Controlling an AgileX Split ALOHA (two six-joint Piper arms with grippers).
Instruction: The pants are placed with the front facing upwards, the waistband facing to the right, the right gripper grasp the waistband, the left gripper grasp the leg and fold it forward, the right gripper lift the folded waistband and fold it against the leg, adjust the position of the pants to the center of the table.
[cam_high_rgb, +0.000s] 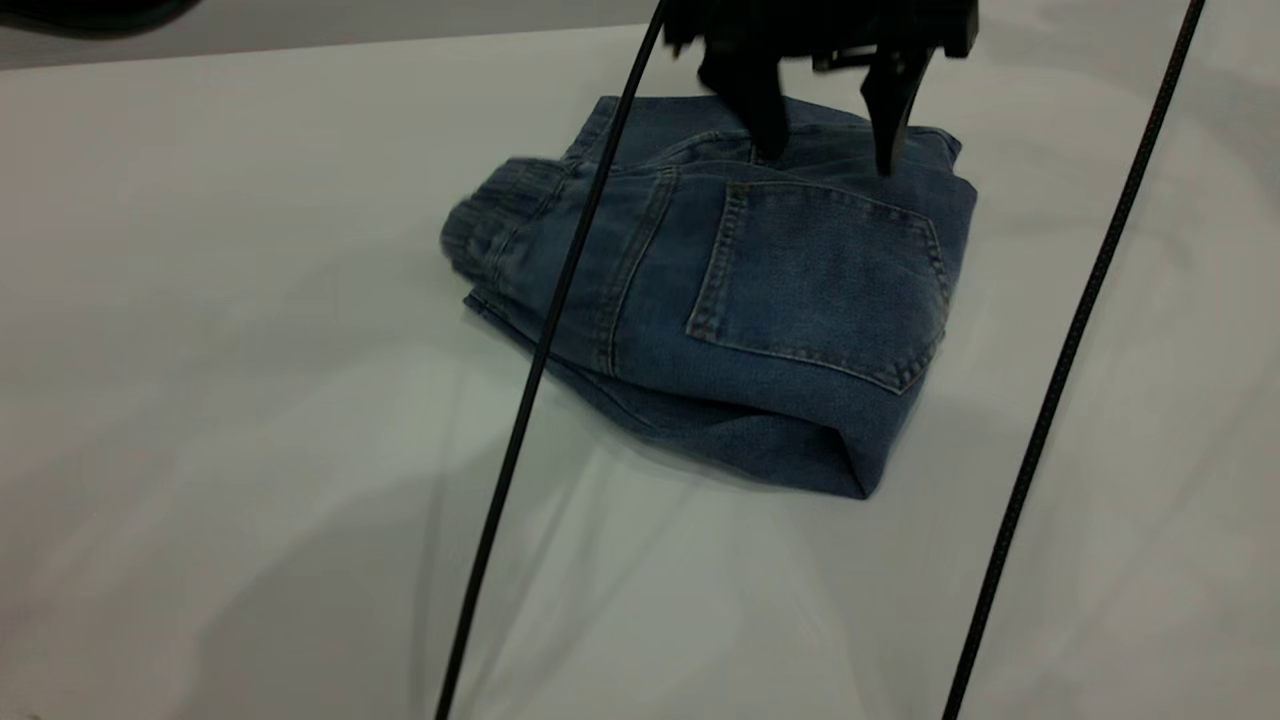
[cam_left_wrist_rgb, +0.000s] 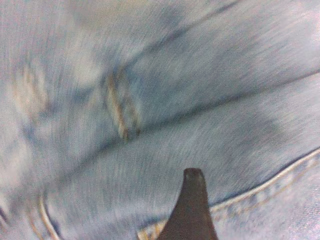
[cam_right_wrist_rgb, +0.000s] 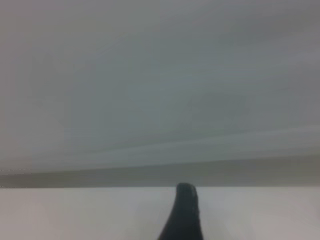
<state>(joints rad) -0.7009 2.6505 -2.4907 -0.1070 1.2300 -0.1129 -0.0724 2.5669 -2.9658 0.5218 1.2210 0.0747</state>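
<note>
Next, I press my left gripper down beside the pocket (cam_high_rgb: 672, 282) and turn the folded pants a little straighter, because they lie askew to the table edge.
The pants (cam_high_rgb: 720, 300) lie folded into a compact blue denim bundle on the table (cam_high_rgb: 200, 400), a patch back pocket (cam_high_rgb: 820, 280) facing up. The ruched waistband (cam_high_rgb: 500, 205) sticks out at the bundle's left end. My left gripper (cam_high_rgb: 828, 160) hangs at the bundle's far edge, open, its two black fingertips spread apart and down at the denim with nothing between them. The left wrist view is filled with denim (cam_left_wrist_rgb: 150, 100) and orange stitching, with one dark finger (cam_left_wrist_rgb: 192, 210) showing. A dark part of my right arm shows at the top left corner, against the grey beyond the table's far edge, away from the pants.
Two thin black cables (cam_high_rgb: 560, 300) (cam_high_rgb: 1080, 330) cross the exterior view in front of the table. White tabletop lies on every side of the bundle, with the far table edge (cam_high_rgb: 300, 40) behind it.
</note>
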